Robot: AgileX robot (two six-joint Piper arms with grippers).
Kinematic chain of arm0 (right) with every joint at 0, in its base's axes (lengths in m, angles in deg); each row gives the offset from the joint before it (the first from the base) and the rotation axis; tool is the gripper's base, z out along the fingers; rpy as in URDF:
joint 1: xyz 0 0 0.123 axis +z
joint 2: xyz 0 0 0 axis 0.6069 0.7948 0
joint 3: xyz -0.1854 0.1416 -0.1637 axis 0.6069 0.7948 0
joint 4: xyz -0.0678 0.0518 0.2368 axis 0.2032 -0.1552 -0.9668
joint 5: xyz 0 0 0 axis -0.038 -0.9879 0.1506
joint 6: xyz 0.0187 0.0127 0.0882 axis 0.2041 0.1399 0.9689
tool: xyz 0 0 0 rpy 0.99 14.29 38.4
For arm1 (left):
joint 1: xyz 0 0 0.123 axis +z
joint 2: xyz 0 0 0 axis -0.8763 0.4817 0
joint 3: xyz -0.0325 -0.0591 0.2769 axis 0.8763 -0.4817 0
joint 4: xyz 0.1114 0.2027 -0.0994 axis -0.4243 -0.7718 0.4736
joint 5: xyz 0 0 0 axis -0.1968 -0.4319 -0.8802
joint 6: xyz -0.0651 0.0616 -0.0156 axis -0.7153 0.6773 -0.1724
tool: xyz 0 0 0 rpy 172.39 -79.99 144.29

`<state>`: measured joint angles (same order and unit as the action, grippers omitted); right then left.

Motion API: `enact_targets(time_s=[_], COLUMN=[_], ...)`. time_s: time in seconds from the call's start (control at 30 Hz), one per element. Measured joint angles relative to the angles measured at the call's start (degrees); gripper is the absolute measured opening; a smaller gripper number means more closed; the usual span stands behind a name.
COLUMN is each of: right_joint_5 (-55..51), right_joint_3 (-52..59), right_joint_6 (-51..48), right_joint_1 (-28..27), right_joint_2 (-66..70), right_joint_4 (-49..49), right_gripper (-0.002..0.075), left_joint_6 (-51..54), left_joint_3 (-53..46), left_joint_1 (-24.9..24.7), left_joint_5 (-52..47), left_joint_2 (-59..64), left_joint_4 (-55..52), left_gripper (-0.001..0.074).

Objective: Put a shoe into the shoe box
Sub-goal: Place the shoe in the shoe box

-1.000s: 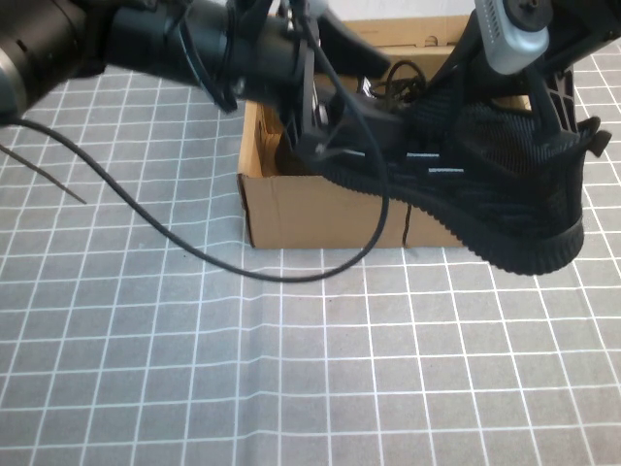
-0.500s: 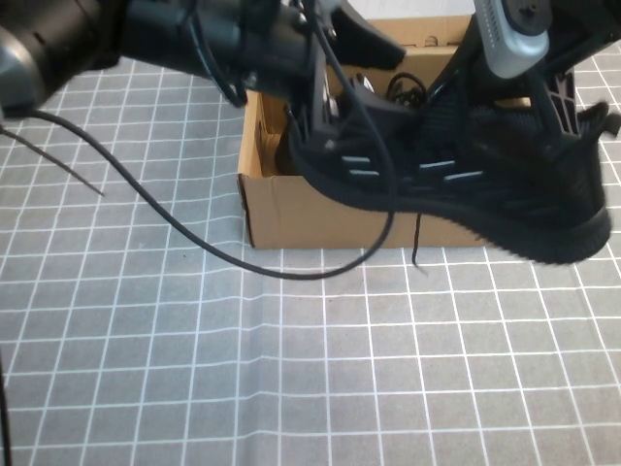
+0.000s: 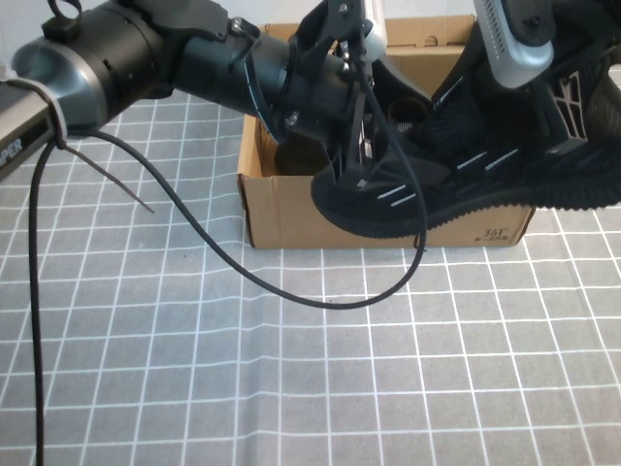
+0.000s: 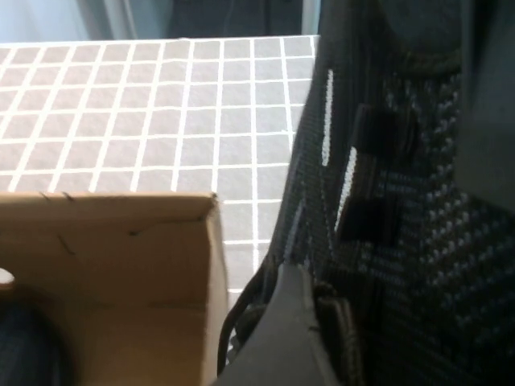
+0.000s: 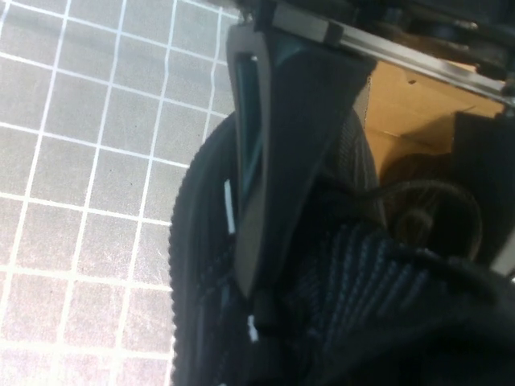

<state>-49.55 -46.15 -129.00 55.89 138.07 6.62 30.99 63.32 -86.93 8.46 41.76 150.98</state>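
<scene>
Next, my right gripper moves the shoe's heel over the box [image 3: 432, 76], then opens and backs away, because the shoe is hanging in front of the box's front side.
The black knit shoe [image 3: 456, 189] with white dash marks hangs over the front wall of the brown cardboard shoe box [image 3: 291, 218], toe low at the left and heel raised at the right. My left gripper [image 3: 357, 146] is open at its toe and lace end, not yet holding it; the shoe fills much of the left wrist view [image 4: 402, 201], beside a box corner [image 4: 105, 241]. My right gripper [image 3: 543, 112] holds the heel end. In the right wrist view one finger [image 5: 265, 153] presses against the shoe's side [image 5: 201, 265], with the box [image 5: 410, 104] behind.
A dark shape [image 3: 301, 155] lies inside the box at its left end. Black cables [image 3: 243, 262] loop from the left arm over the grey checked cloth [image 3: 291, 388] in front of the box. The box's lid flap [image 3: 417, 34] stands at the back.
The shoe has tipped: its toe has dropped to the box's front wall and its heel has risen to the right. The left arm has swung further over the box. The box's front print now shows.
</scene>
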Motion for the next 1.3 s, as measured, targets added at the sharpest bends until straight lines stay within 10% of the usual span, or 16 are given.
enact_targets(time_s=[0.43, 0.83, 0.97, 1.3], right_joint_5=[0.42, 1.01, 1.01, 1.13], right_joint_3=[0.00, 0.00, 0.00, 0.00], right_joint_6=[0.00, 0.00, 5.03, 20.34], right_joint_1=[0.00, -0.09, -0.22, -0.22], right_joint_2=[0.00, 0.40, 0.40, -1.79], right_joint_4=[-0.23, 0.16, 0.16, 4.98], right_gripper=[-0.0006, -0.0006, 0.0003, 0.0309], left_joint_6=[-3.46, -4.25, -4.25, -4.27], left_joint_3=[0.00, 0.00, 0.00, 0.00], left_joint_1=[0.00, -0.30, -0.30, -0.30], left_joint_5=[0.05, 2.21, 2.36, 6.49], left_joint_2=[0.11, 0.11, 0.11, 0.72], left_joint_4=[-0.73, -0.13, -0.01, -2.69], left_gripper=[0.0538, 0.0088, 0.0047, 0.0035])
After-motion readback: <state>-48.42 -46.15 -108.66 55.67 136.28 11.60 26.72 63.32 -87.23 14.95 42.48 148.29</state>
